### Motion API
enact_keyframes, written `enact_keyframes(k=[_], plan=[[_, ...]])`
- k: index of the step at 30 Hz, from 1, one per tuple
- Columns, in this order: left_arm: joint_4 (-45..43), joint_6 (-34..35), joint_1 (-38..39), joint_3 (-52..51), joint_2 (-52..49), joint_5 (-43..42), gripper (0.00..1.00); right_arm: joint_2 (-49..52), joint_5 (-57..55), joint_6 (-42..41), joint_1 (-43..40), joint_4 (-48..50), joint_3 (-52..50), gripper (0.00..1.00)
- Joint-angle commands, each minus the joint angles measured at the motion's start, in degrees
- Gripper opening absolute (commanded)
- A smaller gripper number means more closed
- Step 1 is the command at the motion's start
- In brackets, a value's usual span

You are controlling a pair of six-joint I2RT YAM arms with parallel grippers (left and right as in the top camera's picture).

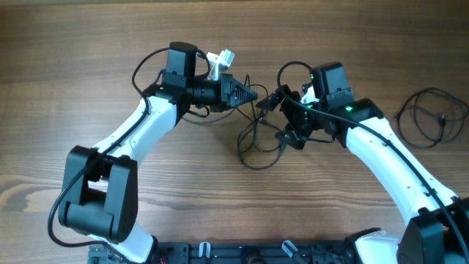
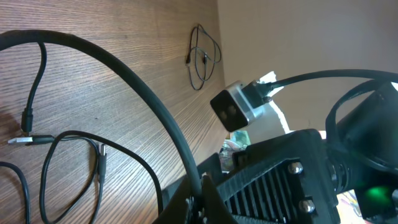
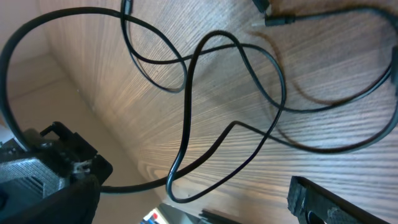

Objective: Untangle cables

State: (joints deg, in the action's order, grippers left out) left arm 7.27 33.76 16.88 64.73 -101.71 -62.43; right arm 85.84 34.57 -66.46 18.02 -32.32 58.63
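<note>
I should draw the other cord's raised loop (image 3: pixel 186 121) out toward the far coil with my right gripper, since crossed loops (image 1: pixel 256 136) still tie it to my left gripper's cord.
The cables (image 1: pixel 253 143) are thin black cords lying in loose crossed loops on the wooden table between the two arms. My left gripper (image 1: pixel 254 94) is shut on one cord at the top of the tangle. In the left wrist view that cord (image 2: pixel 143 106) arcs from the upper left down into the shut left gripper (image 2: pixel 202 190). My right gripper (image 1: pixel 281 119) stands open just right of the loops, one finger on either side. In the right wrist view, crossed cable loops (image 3: pixel 186 118) hang between the wide-apart fingers (image 3: pixel 68 171) of the right gripper (image 3: pixel 193 186), touching neither.
A separate coil of black cord (image 1: pixel 429 117) lies near the table's right edge, also seen as the far coil (image 2: pixel 202 56). A plug end (image 2: pixel 22 141) rests on the wood at left. The table edge (image 2: pixel 219 62) runs beyond the coil.
</note>
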Motion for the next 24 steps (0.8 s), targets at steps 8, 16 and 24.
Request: enact_keyframes(k=[8, 16, 24], plan=[[0.2, -0.3, 0.3, 0.1, 0.2, -1.1, 0.04, -0.5, -11.1, -10.2, 2.4, 3.3, -3.5, 0.89], [0.3, -0.3, 0.3, 0.1, 0.2, -0.3, 0.04, 0.7, -12.2, -11.9, 2.4, 10.3, -5.0, 0.61], [0.3, -0.3, 0.3, 0.1, 0.2, -0.1, 0.04, 1.1, -13.1, -16.1, 4.7, 12.2, -5.0, 0.57]])
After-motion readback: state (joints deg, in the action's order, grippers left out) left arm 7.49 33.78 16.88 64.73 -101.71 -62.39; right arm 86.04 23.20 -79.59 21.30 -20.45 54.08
